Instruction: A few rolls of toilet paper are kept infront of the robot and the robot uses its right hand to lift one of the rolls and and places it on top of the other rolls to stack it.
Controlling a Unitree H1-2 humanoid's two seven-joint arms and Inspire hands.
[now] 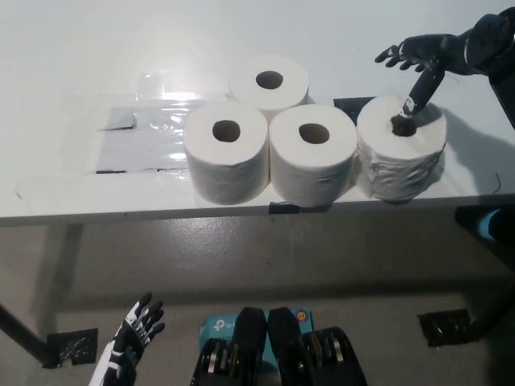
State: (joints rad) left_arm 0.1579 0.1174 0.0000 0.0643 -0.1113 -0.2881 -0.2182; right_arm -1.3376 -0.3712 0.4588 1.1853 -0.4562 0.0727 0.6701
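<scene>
I can see a black piece [350,105] peeking out behind the crumpled roll [401,149], so I should expect a wider black patch hidden under the roll when I lift it.
Four white toilet paper rolls stand upright on the white table [72,48]. Three are grouped: a back roll [269,95], a front left roll [227,165] and a middle roll [312,169]. The rightmost roll [402,165], with crumpled wrap on its side, touches the middle one. My black right hand [424,58] hovers over that rightmost roll, one finger pointing down into its core hole, the other fingers spread out to the left and off the roll. It is open. My white left hand [133,334] rests low at the lower left, fingers apart, below the table.
A shiny taped plastic patch [137,137] lies on the table left of the rolls. The table's front edge [161,213] runs just before the rolls. A blue box [217,326] and black tape marks [441,327] are on the floor.
</scene>
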